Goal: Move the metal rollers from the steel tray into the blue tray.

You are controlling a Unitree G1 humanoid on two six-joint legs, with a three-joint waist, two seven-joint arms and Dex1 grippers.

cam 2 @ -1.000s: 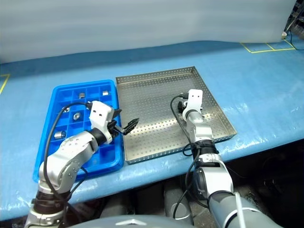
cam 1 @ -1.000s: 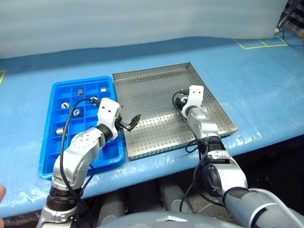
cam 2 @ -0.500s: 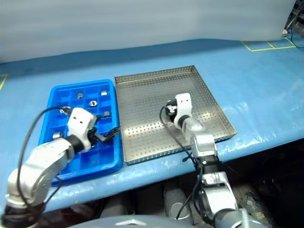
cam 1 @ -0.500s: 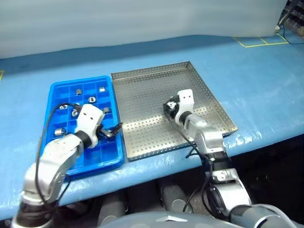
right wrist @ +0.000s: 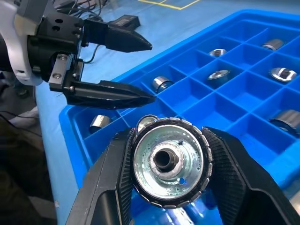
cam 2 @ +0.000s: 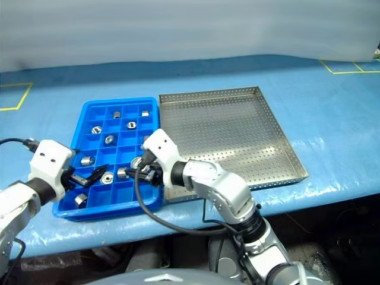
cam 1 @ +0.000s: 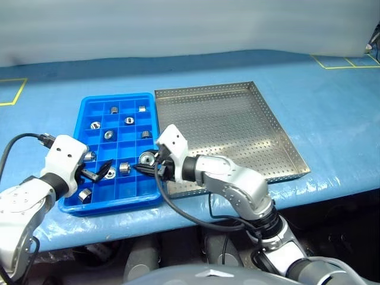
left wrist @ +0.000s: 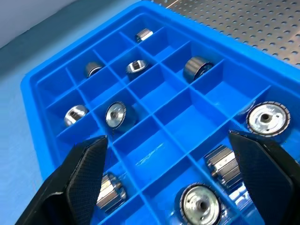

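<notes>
I should keep moving my right gripper toward the blue tray's front middle compartment [cam 1: 125,189] and let go inside it, as the metal roller [right wrist: 170,162] is upright and that compartment is empty.
The blue tray [cam 1: 113,203] lies left of the steel tray [cam 1: 237,119] on the blue-covered table. Several metal rollers [cam 1: 129,120] sit in the blue tray's compartments [left wrist: 117,114]. My right gripper [cam 1: 145,164] reaches leftward over the blue tray's front right part and is shut on one metal roller [right wrist: 168,161], held face-on between its fingers above the compartments. My left gripper [cam 1: 98,172] hangs open over the tray's front left compartments, its fingers [left wrist: 84,178] spread wide with nothing between them. Its tips [right wrist: 140,96] point toward the held roller, a short gap away.
The blue table cover runs to the front edge just below both trays. Yellow tape marks lie at the far left [cam 1: 15,92] and far right [cam 1: 347,61]. A black cable [cam 1: 178,208] loops under my right arm past the table edge. A grey wall backs the table.
The camera view has shifted. My right gripper left the steel tray and swung left over the blue tray, shut on a roller. My left gripper moved left, staying open.
</notes>
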